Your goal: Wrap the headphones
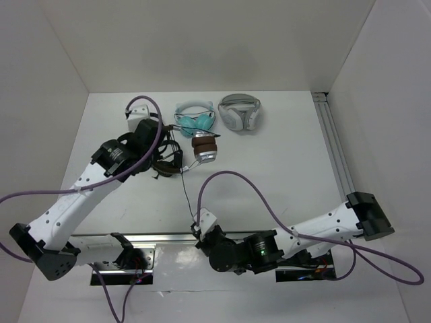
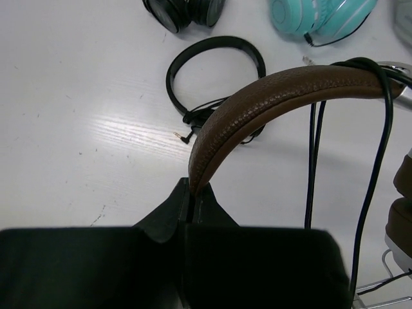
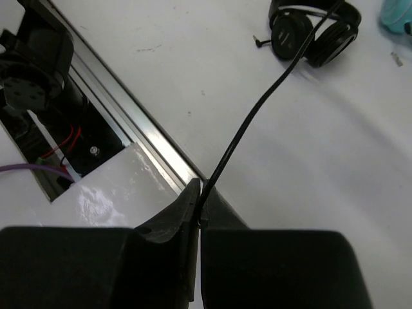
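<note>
The thin black cable goes in a loop over the headband (image 2: pixel 369 63) and runs clear to the right gripper, so the robot should keep holding the cable until the cable's tail crosses the brown headband (image 2: pixel 270 100).
The headphones (image 1: pixel 204 148) have a brown headband (image 2: pixel 277 93) and a brown-padded silver cup. My left gripper (image 2: pixel 193 191) is shut on the middle of the headband and holds it above the table; in the top view the gripper (image 1: pixel 163 161) is just left of the cup. The thin black cable (image 2: pixel 312 161) is looped over the headband and hangs down. It runs down the table (image 1: pixel 184 195) to my right gripper (image 1: pixel 196 227). In the right wrist view the right gripper (image 3: pixel 201 193) is shut on the cable (image 3: pixel 257 109) near the front rail.
A small black pair (image 2: pixel 215 61) and another black pair (image 2: pixel 183 9) lie under the left gripper. A teal pair (image 1: pixel 195 120) and a white-grey pair (image 1: pixel 239 111) lie at the back. A metal rail (image 1: pixel 161 239) runs along the front, another (image 1: pixel 333 148) along the right.
</note>
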`<state>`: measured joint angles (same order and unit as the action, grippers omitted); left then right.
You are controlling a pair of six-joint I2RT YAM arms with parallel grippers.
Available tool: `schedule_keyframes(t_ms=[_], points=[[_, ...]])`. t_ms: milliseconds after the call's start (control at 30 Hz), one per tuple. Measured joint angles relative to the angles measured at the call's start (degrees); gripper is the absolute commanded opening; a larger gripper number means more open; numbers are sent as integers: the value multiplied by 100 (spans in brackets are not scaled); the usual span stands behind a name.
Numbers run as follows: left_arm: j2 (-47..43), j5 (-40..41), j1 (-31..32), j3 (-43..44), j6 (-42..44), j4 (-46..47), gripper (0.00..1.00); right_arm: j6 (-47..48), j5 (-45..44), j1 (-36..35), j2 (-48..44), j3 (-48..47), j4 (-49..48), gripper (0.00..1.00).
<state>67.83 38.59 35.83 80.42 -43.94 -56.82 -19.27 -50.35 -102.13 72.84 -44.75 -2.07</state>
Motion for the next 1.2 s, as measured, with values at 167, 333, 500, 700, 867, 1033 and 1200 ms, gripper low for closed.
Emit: schedule_keyframes(t_ms=[167,333,500,700,867,1033,1200], points=[[232,98,291,-437,-9,-2,0,291,-286,-46,103,-922,922,0],[247,-212,782,-852,367,120,0,688,-621,-48,144,-1574,1832,4],[247,-787,1263,-1106,1060,323,0,1062,-782,-48,229,-2048,2752,5],[245,-1462,1808,-1397,1672,463,0,1281,-925,-50,459,-2433,3729,4],[188,-1897,2236,-1751,1954,505,0,1259,-1102,-50,516,-2424,4336,4],[-9,-2378,2573,-1891,2149,579,0,1268,-1226,-52,254,-2212,4404,9],[-229,-2844,2914,-1893,2284,800,0,1322,-1161,-66,-245,-1923,4400,11]])
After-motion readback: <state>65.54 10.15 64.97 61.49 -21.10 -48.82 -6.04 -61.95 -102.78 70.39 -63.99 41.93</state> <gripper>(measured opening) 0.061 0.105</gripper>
